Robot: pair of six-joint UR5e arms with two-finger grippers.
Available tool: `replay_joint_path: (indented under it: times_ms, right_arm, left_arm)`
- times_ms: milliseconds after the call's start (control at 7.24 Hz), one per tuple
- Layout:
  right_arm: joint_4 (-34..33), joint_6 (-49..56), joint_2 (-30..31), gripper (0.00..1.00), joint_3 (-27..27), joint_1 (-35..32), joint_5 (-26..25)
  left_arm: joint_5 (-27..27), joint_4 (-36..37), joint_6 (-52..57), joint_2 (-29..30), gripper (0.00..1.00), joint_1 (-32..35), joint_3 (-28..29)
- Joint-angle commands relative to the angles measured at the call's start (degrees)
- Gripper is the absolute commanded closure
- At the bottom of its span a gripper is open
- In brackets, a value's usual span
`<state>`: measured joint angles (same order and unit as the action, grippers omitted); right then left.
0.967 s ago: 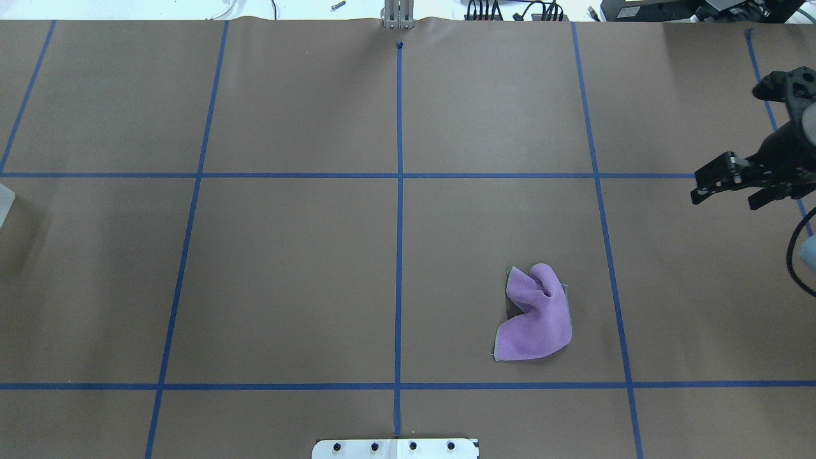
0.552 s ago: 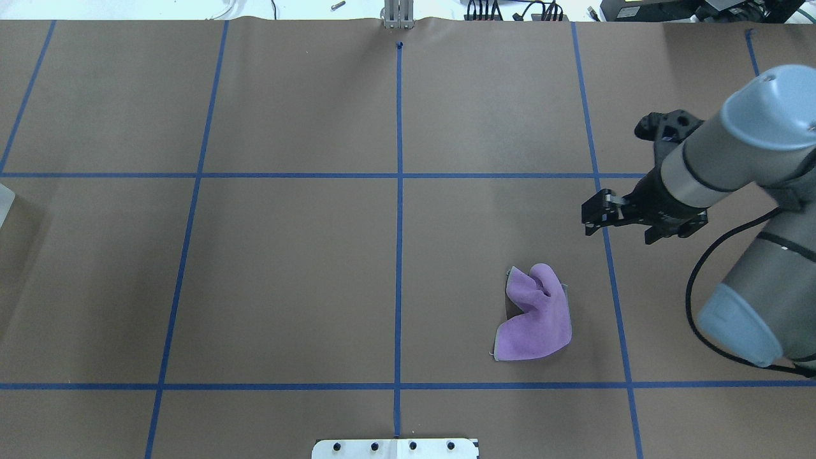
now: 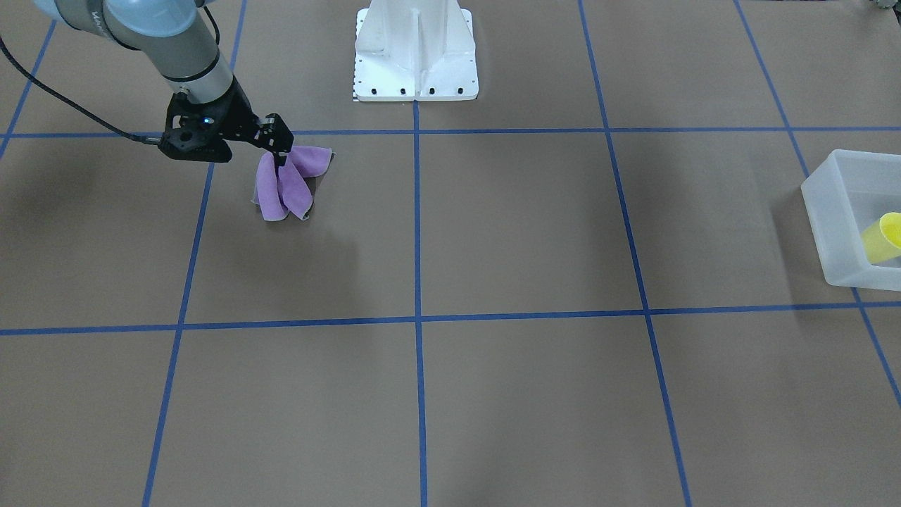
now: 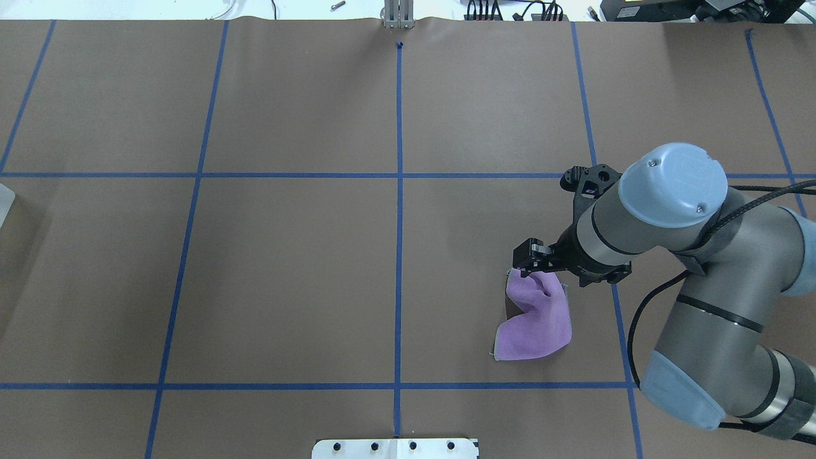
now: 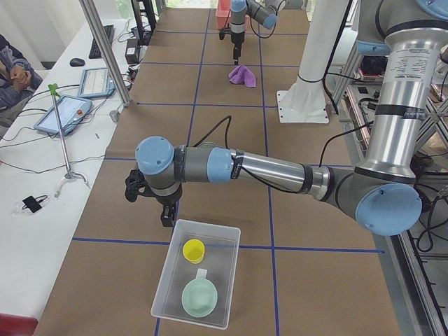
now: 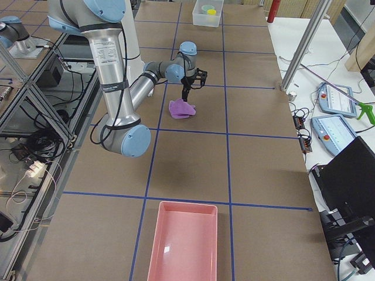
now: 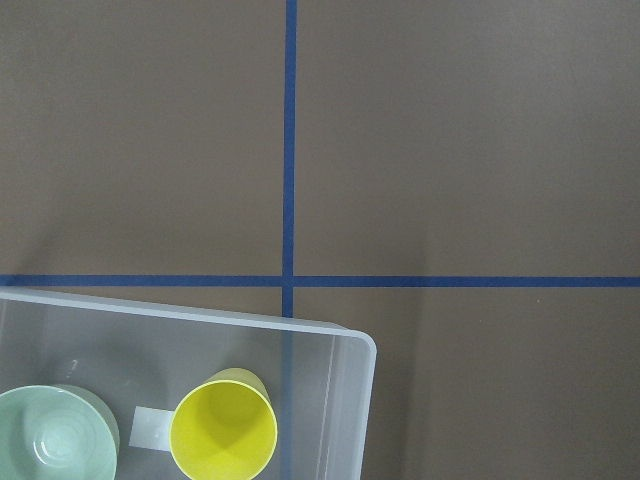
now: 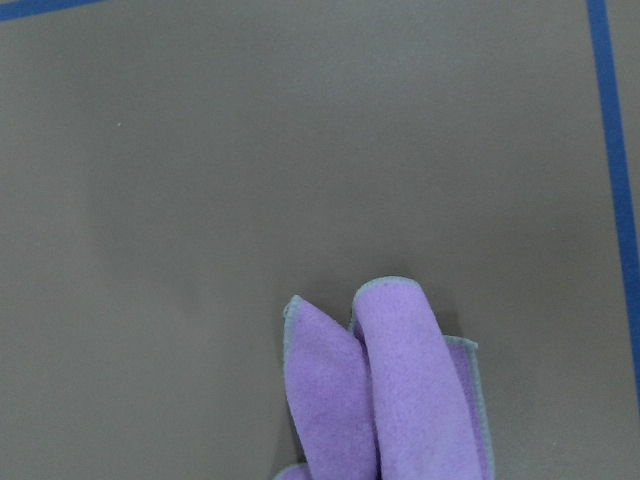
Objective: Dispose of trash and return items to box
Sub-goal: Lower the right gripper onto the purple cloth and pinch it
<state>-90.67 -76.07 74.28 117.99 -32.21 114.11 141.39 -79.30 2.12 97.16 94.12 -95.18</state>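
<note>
The purple cloth (image 3: 284, 187) will stay bunched up rather than spread open when I carry it, because long folds (image 3: 293, 193) already run together under my right gripper.
A crumpled purple cloth (image 4: 535, 319) lies on the brown table; it also shows in the front view (image 3: 281, 190) and fills the bottom of the right wrist view (image 8: 400, 400). My right gripper (image 4: 524, 264) hangs just over the cloth's far end, open and holding nothing. The translucent box (image 5: 162, 287) stands at the table's left end with the yellow cup (image 5: 193, 250) and the mint-green bowl (image 5: 199, 299) inside; both show in the left wrist view, cup (image 7: 223, 435) and bowl (image 7: 50, 435). My left gripper (image 5: 166, 213) hovers beside the box's far rim; I cannot tell its state.
A pink bin (image 6: 184, 246) stands at the table's right end. The white robot base (image 3: 415, 49) is at the table's near edge. Blue tape lines grid the brown table. A side bench with tablets (image 5: 66, 115) and a seated person (image 5: 14, 70) is beyond the table.
My right arm has swung in from the table's right edge and come down over the cloth's far end. The cloth has not moved.
</note>
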Motion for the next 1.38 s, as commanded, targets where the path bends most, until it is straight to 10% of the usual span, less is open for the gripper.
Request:
replay_joint_path:
  times_ms: [0,276,552,1243]
  right_arm:
    - [1.29,-1.18,-0.45,0.0,-2.23,1.36,-0.99]
    - [1.55,-1.27,-0.27,0.07,-3.03,1.71,-0.99]
    - [1.46,-1.45,-0.1,0.91,-3.12,1.71,-0.99]
    - [1.56,-0.75,5.67,1.0,4.58,-3.96,4.16]
  left_arm:
    - [-0.24,0.03,-0.01,-1.0,0.02,0.01,-2.46]
    - [-0.32,0.03,-0.71,-1.0,0.02,0.01,-2.73]
    - [-0.32,0.03,-0.8,-1.18,0.02,0.01,-3.09]
    - [-0.41,0.03,-3.26,-0.22,0.02,-0.17,-2.47]
